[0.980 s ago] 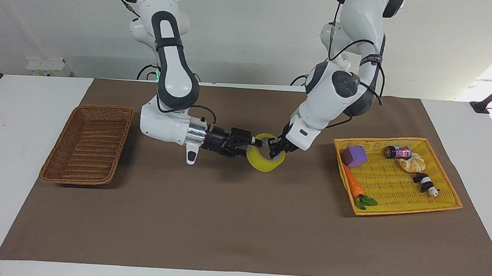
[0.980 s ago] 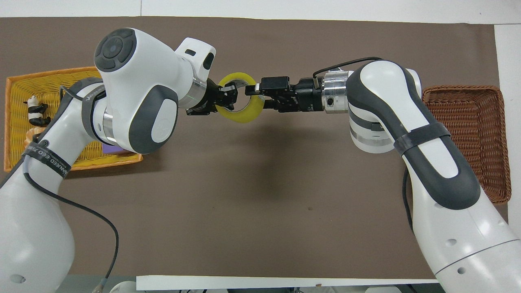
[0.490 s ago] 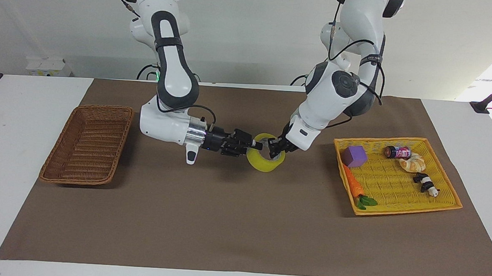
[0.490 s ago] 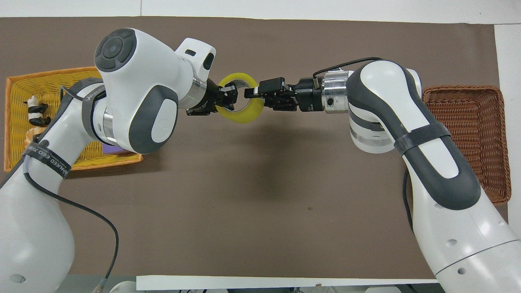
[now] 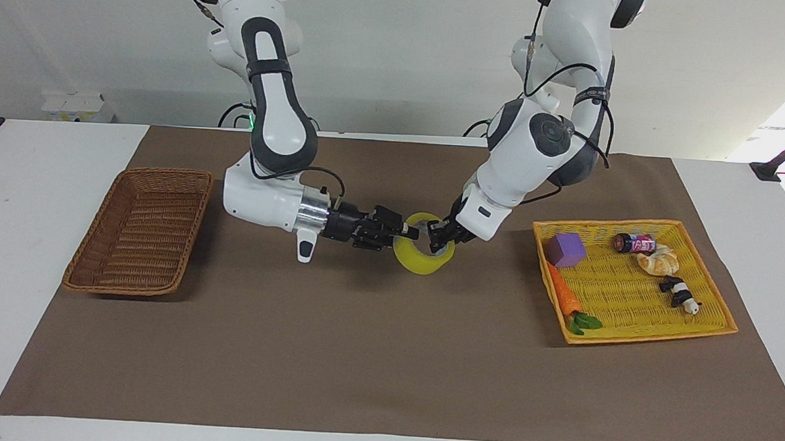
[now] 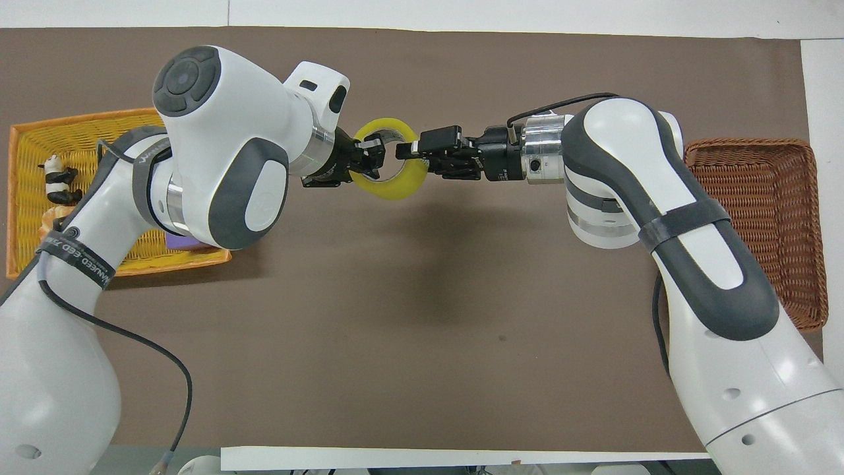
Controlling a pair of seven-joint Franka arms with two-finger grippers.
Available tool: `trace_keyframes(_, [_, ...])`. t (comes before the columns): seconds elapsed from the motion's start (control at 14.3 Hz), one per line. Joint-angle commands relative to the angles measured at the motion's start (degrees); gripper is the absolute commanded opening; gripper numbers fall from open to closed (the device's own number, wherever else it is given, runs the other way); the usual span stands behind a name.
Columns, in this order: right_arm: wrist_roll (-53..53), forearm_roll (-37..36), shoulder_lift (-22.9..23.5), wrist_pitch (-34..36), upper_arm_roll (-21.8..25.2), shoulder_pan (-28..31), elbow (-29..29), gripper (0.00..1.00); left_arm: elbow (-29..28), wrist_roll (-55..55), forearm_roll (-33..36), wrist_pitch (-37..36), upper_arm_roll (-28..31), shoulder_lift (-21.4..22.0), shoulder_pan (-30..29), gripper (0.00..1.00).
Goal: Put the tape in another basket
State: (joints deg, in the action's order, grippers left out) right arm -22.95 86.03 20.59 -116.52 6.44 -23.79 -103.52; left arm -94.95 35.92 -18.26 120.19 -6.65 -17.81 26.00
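Observation:
The yellow tape [image 6: 395, 189] is held by both grippers at opposite sides, so my left gripper should open and back away before my right gripper carries it over to the wicker basket [image 6: 763, 225].
The yellow tape [image 5: 420, 261] hangs in the air over the middle of the brown mat, between both grippers; it also shows in the overhead view [image 6: 395, 188]. My left gripper [image 5: 440, 240] is shut on the roll's wall from the yellow tray's side, with one finger in the core [image 6: 370, 153]. My right gripper [image 5: 408, 233] reaches in level from the wicker basket's side and is shut on the roll's other wall [image 6: 403, 152]. The dark-brown wicker basket [image 5: 138, 231] stands empty at the right arm's end of the table [image 6: 758, 224].
A flat yellow woven tray [image 5: 628, 337] at the left arm's end holds a purple cube [image 5: 566, 249], a carrot [image 5: 566, 300], a small bottle [image 5: 634, 243], a croissant [image 5: 658, 261] and a panda figure [image 5: 679, 294]. A brown mat [image 5: 372, 354] covers the table.
My right gripper's fingers, open around the tape's wall a second ago, have closed on it. The tape and my left gripper have barely moved.

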Motion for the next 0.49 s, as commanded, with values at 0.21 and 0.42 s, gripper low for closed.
trace_keyframes(0.21, [-0.5, 1.2, -1.5, 0.4, -0.1, 0.4, -1.3, 0.0, -2.2, 0.2, -1.1, 1.1, 0.9, 2.2, 0.9, 0.09])
trace_keyframes(0.42, [-0.5, 1.2, -1.4, 0.5, -0.1, 0.8, -1.3, 0.0, -2.0, 0.2, -1.1, 0.9, 0.9, 2.2, 0.8, 0.19])
